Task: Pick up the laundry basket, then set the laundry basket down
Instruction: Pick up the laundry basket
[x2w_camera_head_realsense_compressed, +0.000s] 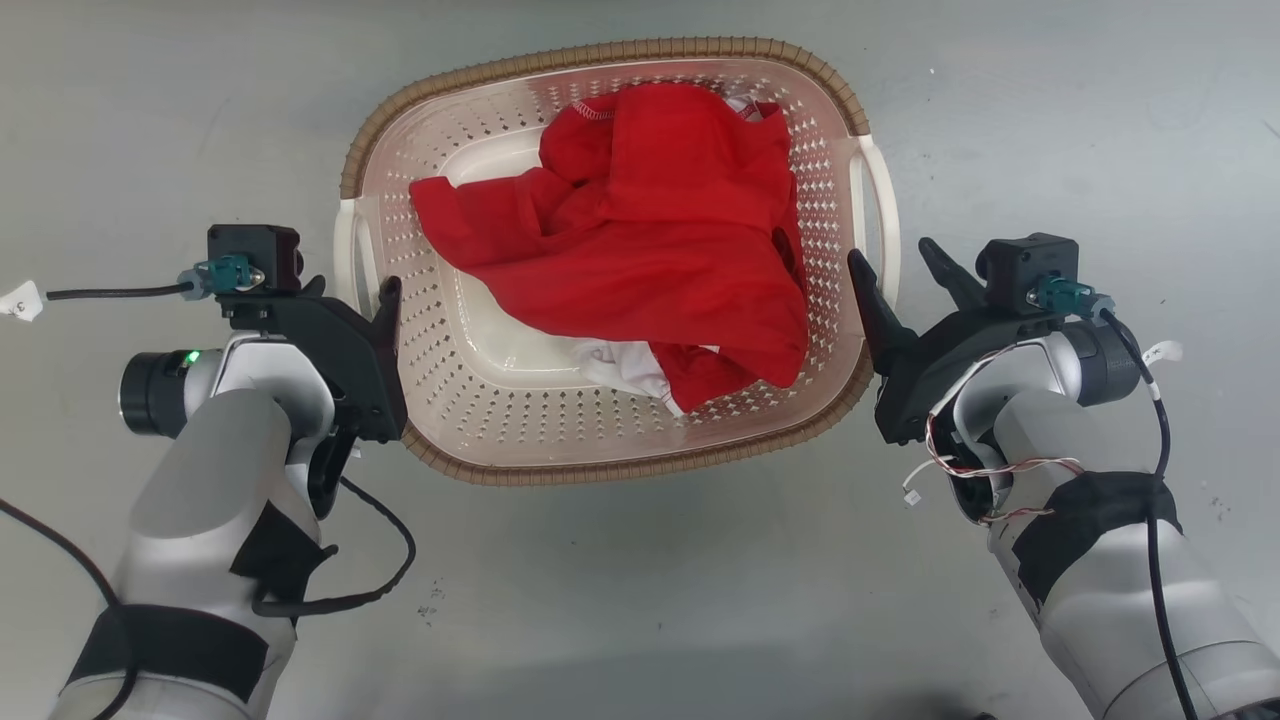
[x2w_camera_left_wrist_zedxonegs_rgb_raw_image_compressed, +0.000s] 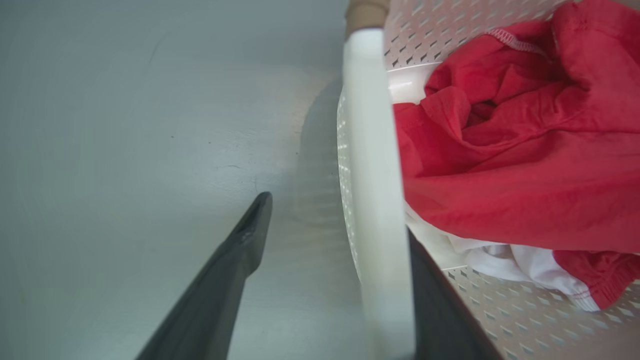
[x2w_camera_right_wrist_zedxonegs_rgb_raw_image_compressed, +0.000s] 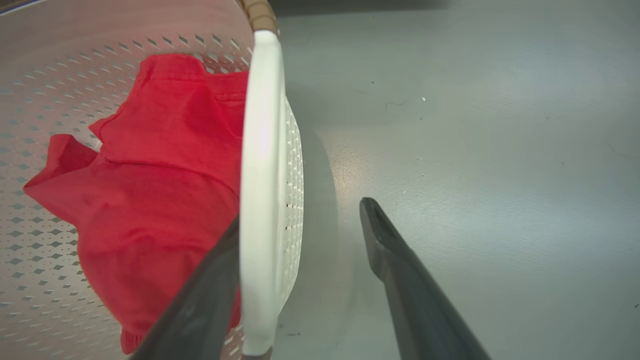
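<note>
The white handle (x2w_camera_left_wrist_zedxonegs_rgb_raw_image_compressed: 379, 180) goes straight into the laundry basket's brown rim (x2w_camera_left_wrist_zedxonegs_rgb_raw_image_compressed: 365, 29). I expect the handle to stay lined up with the rim when I lift the laundry basket.
The laundry basket (x2w_camera_head_realsense_compressed: 470, 390), pale perforated plastic with a brown woven-look rim, stands on the grey floor in the middle of the head view. My left gripper (x2w_camera_head_realsense_compressed: 352, 290) is open, its two fingers on either side of the white left handle (x2w_camera_head_realsense_compressed: 345, 240). In the left wrist view that handle (x2w_camera_left_wrist_zedxonegs_rgb_raw_image_compressed: 372, 150) runs between the fingers, with a wide gap to the outer finger. My right gripper (x2w_camera_head_realsense_compressed: 897, 265) is open too, straddling the white right handle (x2w_camera_head_realsense_compressed: 885, 200). In the right wrist view this handle (x2w_camera_right_wrist_zedxonegs_rgb_raw_image_compressed: 262, 150) lies against the inner finger, well clear of the outer one.
A red garment (x2w_camera_head_realsense_compressed: 650, 240) lies crumpled in the basket over a white one (x2w_camera_head_realsense_compressed: 625, 365). Bare grey floor (x2w_camera_head_realsense_compressed: 640, 600) surrounds the basket. A small white tag (x2w_camera_head_realsense_compressed: 20, 300) on a dark cable lies at the far left.
</note>
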